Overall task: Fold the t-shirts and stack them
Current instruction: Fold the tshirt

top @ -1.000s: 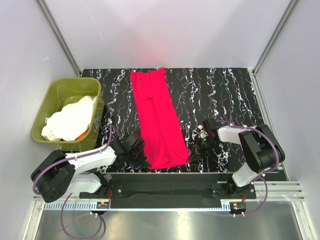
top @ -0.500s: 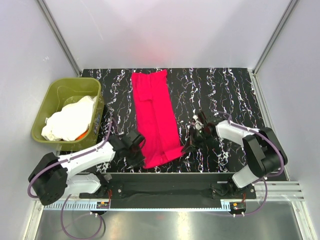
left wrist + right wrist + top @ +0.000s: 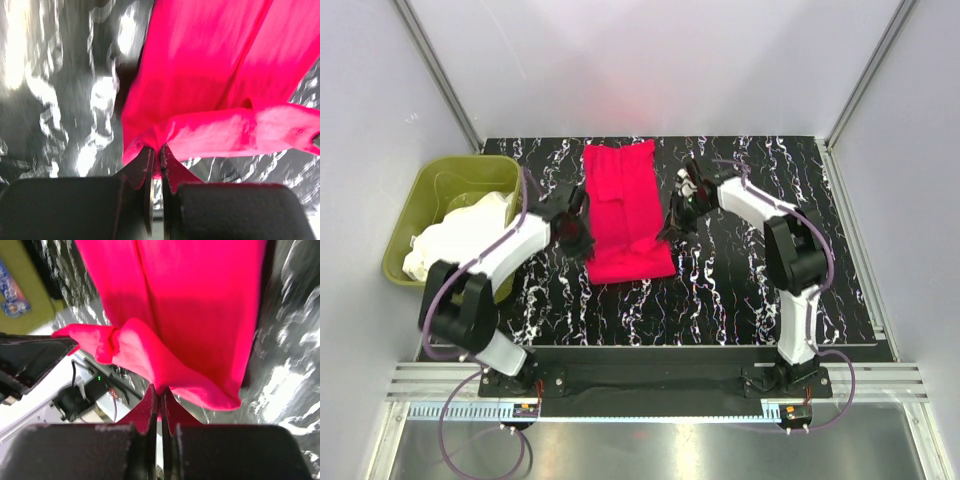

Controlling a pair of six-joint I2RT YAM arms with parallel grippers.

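Note:
The red t-shirt's hem stretches across the t-shirt from edge to edge. My left gripper should go toward the t-shirt's far end next and let go at the t-shirt's middle.
The crimson-red t-shirt lies as a long strip on the black marbled table, its near end lifted and doubled back toward the far end. My left gripper is shut on the near-left corner of the red t-shirt. My right gripper is shut on the near-right corner of the red t-shirt. Both hold the hem above the middle of the strip. White to cream t-shirts lie bunched in the olive-green tub.
The olive-green tub stands at the table's left edge, close beside my left arm. Grey walls and metal posts close in the back and sides. The black marbled table shows bare to the right and near the shirt.
Both grippers have carried the red shirt's near hem away from the table's front edge toward the back, folding the near end over the middle. The shirt now looks shorter.

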